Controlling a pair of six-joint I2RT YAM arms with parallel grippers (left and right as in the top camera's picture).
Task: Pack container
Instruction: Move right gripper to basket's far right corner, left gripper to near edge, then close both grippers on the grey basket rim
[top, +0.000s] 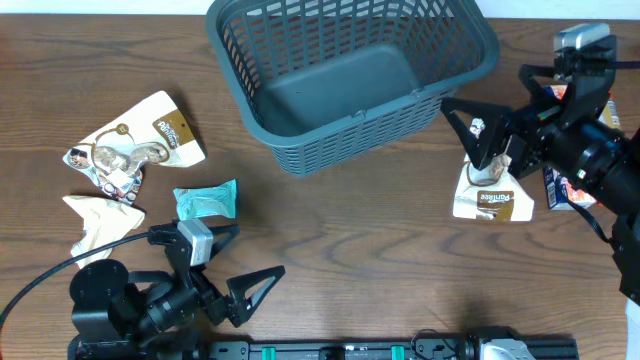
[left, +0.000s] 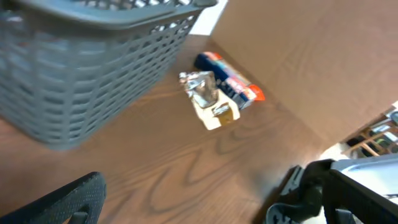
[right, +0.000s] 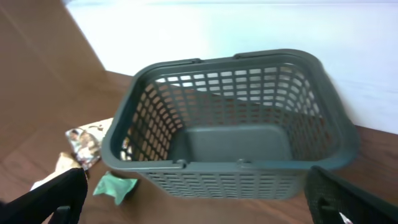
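The container (top: 345, 95) is standing at an angle to the back edge, so my left gripper should press its near corner (top: 292, 156) and my right gripper should hold the container's rim to turn it straight.
The grey-blue slotted container (top: 300, 150) stands at the back middle, with nothing in it; it also shows in the right wrist view (right: 230, 177) and the left wrist view (left: 74, 81). My left gripper (top: 232, 268) is open and empty at the front left, near a teal packet (top: 206, 201). My right gripper (top: 478, 128) is open and empty, right of the container, above a white-and-brown packet (top: 492, 202). A blue-and-orange packet (top: 562, 188) lies under the right arm. Another white-and-brown packet (top: 140, 145) lies at the left.
A crumpled cream packet (top: 98, 222) lies by the left arm's base. In the left wrist view the white-and-brown packet (left: 211, 102) and the blue-and-orange packet (left: 233, 84) lie side by side. The teal packet shows in the right wrist view (right: 115, 186).
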